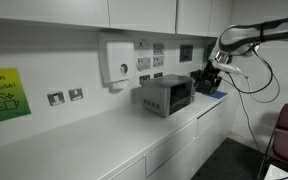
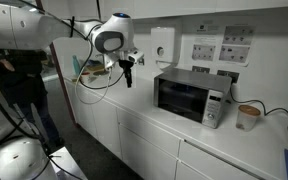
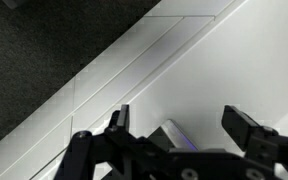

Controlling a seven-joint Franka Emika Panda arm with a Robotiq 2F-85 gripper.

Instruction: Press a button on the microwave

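My gripper is pointing down at the white counter [image 3: 209,88], but the microwave's buttons are on its upright front. Next, I tilt my gripper so that it faces the control panel [image 2: 213,107].
The microwave [image 1: 165,96] is a silver-grey box with a dark glass window, standing on the white counter; in an exterior view [image 2: 191,97] its control panel [image 2: 215,108] is at its right. My gripper [image 2: 128,76] hangs in front of the counter, over the floor, well away from the microwave's side, fingers pointing down. In an exterior view it [image 1: 210,78] only seems to sit beyond the microwave near a blue item. In the wrist view the gripper [image 3: 180,118] is open and empty in front of the white counter. The microwave shows in part at the bottom of the wrist view.
A white wall-mounted dispenser [image 1: 116,60] hangs above the counter [image 2: 164,125]. A cup [image 2: 248,117] stands beside the microwave. A small dark appliance [image 1: 201,80] and a blue item [image 1: 216,94] are at the counter's end, far from the gripper. A red chair [image 1: 287,130] stands on the floor.
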